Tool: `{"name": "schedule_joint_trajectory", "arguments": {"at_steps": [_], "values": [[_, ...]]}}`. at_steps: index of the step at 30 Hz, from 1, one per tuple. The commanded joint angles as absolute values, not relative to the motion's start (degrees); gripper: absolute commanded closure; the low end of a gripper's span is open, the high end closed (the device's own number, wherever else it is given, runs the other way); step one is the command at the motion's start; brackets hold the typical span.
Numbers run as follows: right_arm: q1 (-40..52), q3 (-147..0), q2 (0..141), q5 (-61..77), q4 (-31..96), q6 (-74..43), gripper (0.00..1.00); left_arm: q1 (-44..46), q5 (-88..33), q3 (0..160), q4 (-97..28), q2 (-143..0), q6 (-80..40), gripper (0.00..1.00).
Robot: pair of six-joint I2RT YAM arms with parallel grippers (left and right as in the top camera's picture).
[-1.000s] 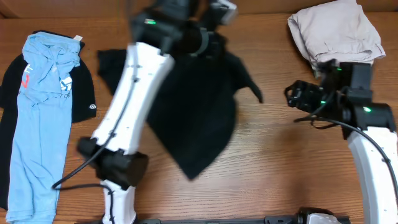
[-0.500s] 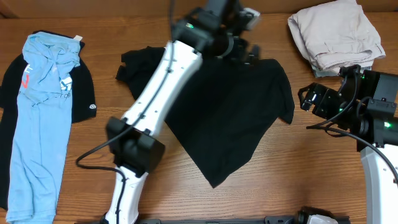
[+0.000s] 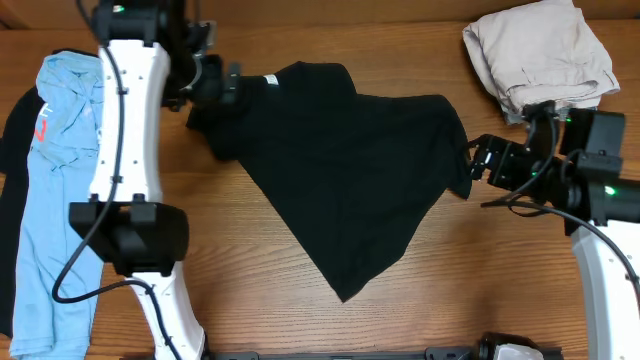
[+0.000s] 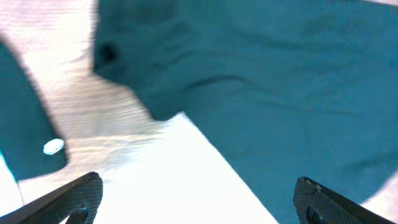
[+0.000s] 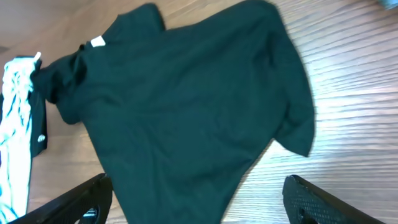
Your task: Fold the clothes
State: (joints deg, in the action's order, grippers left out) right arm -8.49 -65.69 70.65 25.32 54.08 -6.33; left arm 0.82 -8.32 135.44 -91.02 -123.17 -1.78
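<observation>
The black T-shirt lies crooked and bunched [image 3: 236, 138] near its label, so the robot's left gripper should first take the bunched end [image 3: 205, 122] and help the right gripper pull the T-shirt straight.
The black T-shirt [image 3: 350, 170] lies spread out, askew, across the middle of the table, its small white label [image 3: 271, 82] at the collar on the far left. My left gripper [image 3: 228, 84] hangs open over the shirt's left sleeve, by the collar. In the left wrist view its fingers [image 4: 79, 194] stand wide with only table and shirt [image 4: 280, 93] below. My right gripper [image 3: 478, 160] is open just off the shirt's right sleeve. The right wrist view shows the whole shirt [image 5: 186, 106] ahead of the gripper [image 5: 199, 202], with nothing held.
A light blue printed tee [image 3: 60, 200] lies along the left edge on top of another black tee [image 3: 12, 140]. Beige garments [image 3: 540, 50] are piled at the far right corner. Bare wooden table [image 3: 480, 280] shows in front of the shirt.
My left gripper has let go of the black T-shirt and swung left to its collar end. The shirt has dropped and now lies spread. The right gripper has shifted slightly toward the sleeve.
</observation>
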Motion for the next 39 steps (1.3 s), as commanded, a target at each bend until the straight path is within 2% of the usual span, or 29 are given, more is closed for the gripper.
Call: {"name": "schedule_joint_trajectory", "arguments": {"at_steps": [1, 8, 11, 16, 29, 31, 32, 34, 35, 36, 39], "values": [[-5.91, -67.53, 73.67, 25.52, 53.71, -5.52, 0.11, -2.04, -6.66, 129.86, -88.79, -124.55, -0.51, 0.00], [-0.16, -67.51, 80.99, 22.76, 52.60, -5.56, 0.16, -5.45, -6.39, 115.66, -80.42, -124.55, 7.09, 0.01], [1.76, -67.51, 83.68, 20.97, 51.90, -5.54, 0.16, -6.46, -7.20, 108.97, -73.67, -124.55, 11.05, 0.06], [3.05, -67.51, 85.91, 20.58, 51.31, -5.52, 0.16, -7.35, -15.07, 101.27, -60.62, -124.55, 16.93, 0.09], [3.05, -67.51, 85.91, 20.58, 51.29, -5.58, 0.22, -6.94, -19.05, 89.95, -32.10, -124.84, 17.21, 0.14], [3.05, -67.51, 85.91, 20.60, 51.29, -5.58, 0.23, -6.94, -18.90, 89.73, -31.09, -124.84, 17.21, 0.22], [3.05, -67.51, 85.91, 20.60, 51.29, -5.61, 0.23, -6.94, -18.90, 89.73, -30.68, -124.84, 17.21, 0.32], [3.05, -67.51, 85.91, 20.60, 51.24, -5.58, 0.24, -6.94, -18.94, 89.80, -29.85, -124.84, 17.17, 0.77], [3.05, -67.51, 85.91, 20.60, 51.18, -5.61, 0.24, -6.94, -18.94, 90.00, -29.74, -124.81, 17.15, 0.92], [3.05, -67.51, 85.91, 20.60, 51.07, -5.61, 0.24, -6.94, -19.00, 90.63, -30.26, -124.75, 16.58, 0.96], [3.05, -67.51, 85.91, 20.60, 50.92, -5.58, 0.25, -7.07, -18.98, 95.46, -37.26, -124.18, 12.67, 0.96]]}}
